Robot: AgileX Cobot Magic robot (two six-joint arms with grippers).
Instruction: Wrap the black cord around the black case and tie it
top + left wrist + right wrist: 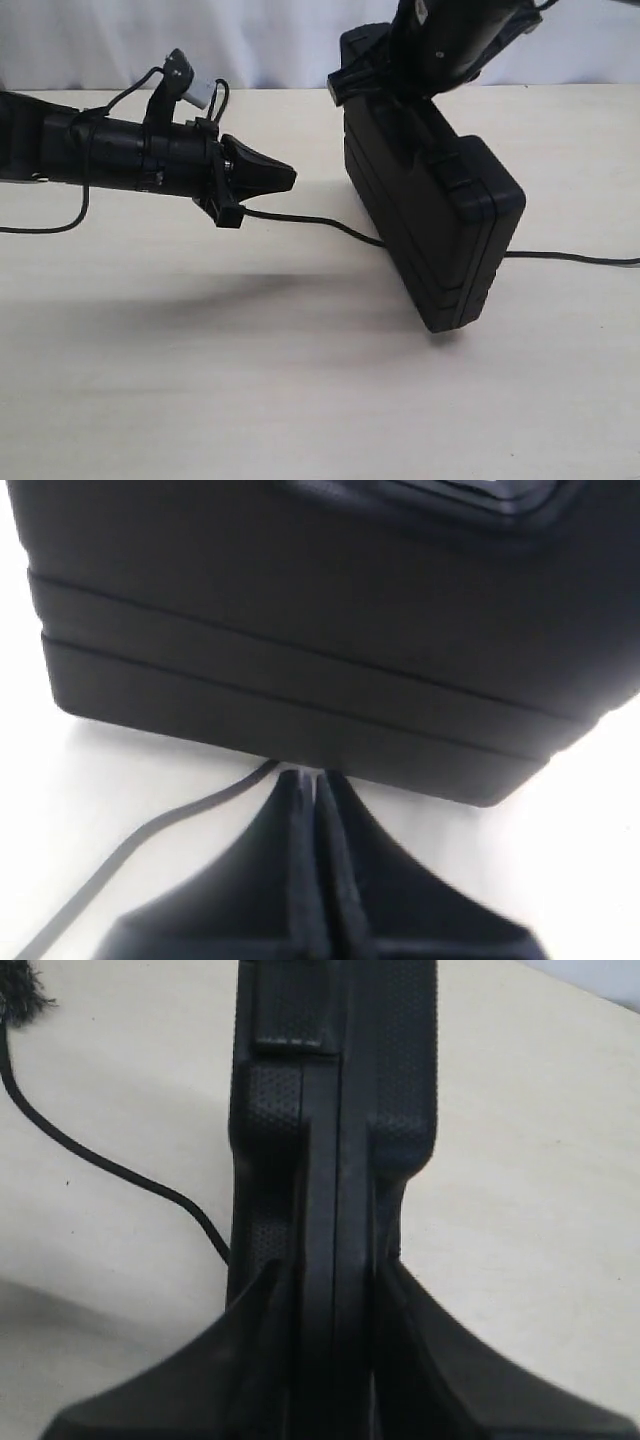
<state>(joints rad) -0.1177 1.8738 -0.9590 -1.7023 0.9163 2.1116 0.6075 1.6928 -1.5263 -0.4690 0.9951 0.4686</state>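
Note:
Next, I prop the case's upper end (358, 115) on my closed left gripper to free my right gripper, because my right gripper alone holds the black case tilted over the cord (388, 242).
The black case (440, 220) stands on edge and tilted, its low corner on the table. My right gripper (385, 80) is shut on the case's upper end; in the right wrist view its fingers (420, 1330) clamp the narrow raised strip along the middle of the case (335, 1140). The black cord (310, 220) lies on the table, runs to the case's base and comes out on the far side (575, 258). Its frayed knot (22, 995) shows beside the case. My left gripper (288, 178) hovers shut just left of the case, above the cord (150, 832), nothing between its fingertips (300, 790).
The pale wooden table (250, 380) carries nothing else in view. A thin robot cable (60, 226) droops from the left arm to the table at the far left. A white backdrop (250, 40) closes the far edge.

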